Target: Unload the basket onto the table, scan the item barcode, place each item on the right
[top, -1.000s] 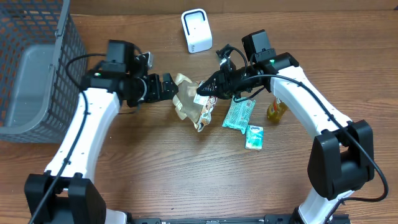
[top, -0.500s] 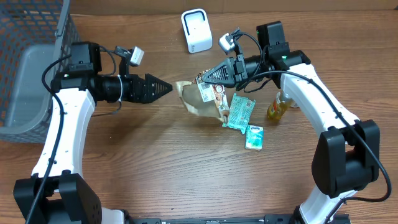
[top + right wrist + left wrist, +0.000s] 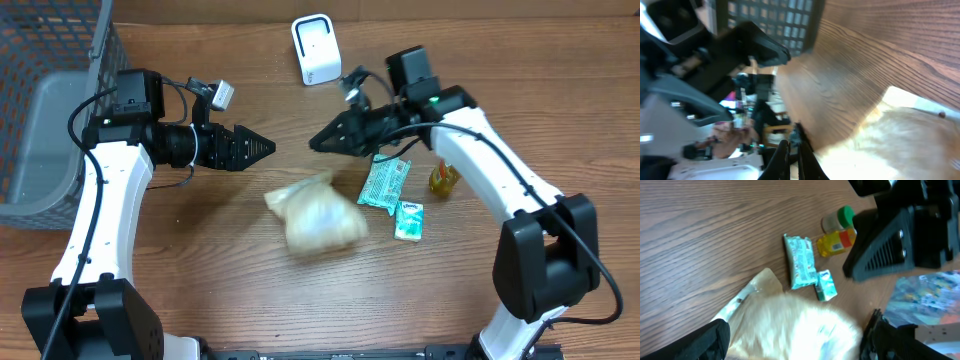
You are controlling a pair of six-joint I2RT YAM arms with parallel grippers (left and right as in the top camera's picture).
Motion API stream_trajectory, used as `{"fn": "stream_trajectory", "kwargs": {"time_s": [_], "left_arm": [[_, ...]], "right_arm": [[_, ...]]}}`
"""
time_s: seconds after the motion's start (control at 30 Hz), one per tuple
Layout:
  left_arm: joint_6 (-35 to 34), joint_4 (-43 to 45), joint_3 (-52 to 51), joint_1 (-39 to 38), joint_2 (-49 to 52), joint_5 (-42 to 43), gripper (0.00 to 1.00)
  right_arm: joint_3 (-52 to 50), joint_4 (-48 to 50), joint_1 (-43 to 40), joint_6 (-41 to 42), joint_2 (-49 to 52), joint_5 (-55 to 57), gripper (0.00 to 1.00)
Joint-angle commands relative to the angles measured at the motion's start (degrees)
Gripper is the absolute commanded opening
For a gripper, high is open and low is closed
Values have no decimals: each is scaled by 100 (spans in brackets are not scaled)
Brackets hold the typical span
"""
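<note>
The crumpled bag (image 3: 318, 214) sits loose and its barcode is out of sight. My right gripper should move to the right out of the way while my left gripper takes the bag's edge (image 3: 358, 230).
The item, a crumpled beige bag (image 3: 315, 215), shows as a motion blur low over the table between the two arms, and nothing grips it. No barcode can be made out on it. My left gripper (image 3: 265, 147) points right, above and left of the bag, and stands open. In the left wrist view the blurred bag (image 3: 800, 325) lies beyond the wide-apart fingers (image 3: 705, 342). My right gripper (image 3: 318, 143) points left, above the bag, shut and empty. The right wrist view shows the closed fingertips (image 3: 790, 160) and the blurred bag (image 3: 900, 145). The white scanner (image 3: 316, 49) stands at the back.
A green packet (image 3: 385, 182), a small green-and-white packet (image 3: 408, 219), a yellow bottle and a jar with a green cap (image 3: 444, 176) lie under the right arm. A grey wire basket (image 3: 50, 110) stands at the far left.
The bag has left the right gripper and dropped down toward the table's front. The left gripper had drawn back to the left earlier and stays there. The right gripper shifted slightly left.
</note>
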Motion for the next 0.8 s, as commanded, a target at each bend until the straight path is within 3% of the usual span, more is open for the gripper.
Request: {"fn": "stream_trajectory", "kwargs": {"time_s": [0.0,0.2,0.33,0.53,0.77], "left_arm": [[-243,-4,24,-17,-66,-496,92],[-964,-140,15,-111,-44,-1303,93],[-1029,-367,-15,-389,-13,-1456,93],[-2083,-374,-118,-1134,37,-3029,93],[-3058,-376,-120,-1943,195,-3674,84]], "right_arm": [[-20,-33,155,-22,-83,732,4],[-20,-378,175,-22,-83,1379,13],[-20,-621,160,-20,-85,2100,30],[7,-708,160,2,-85,2365,43],[866,-1287,-111,2,-90,2577,49]]}}
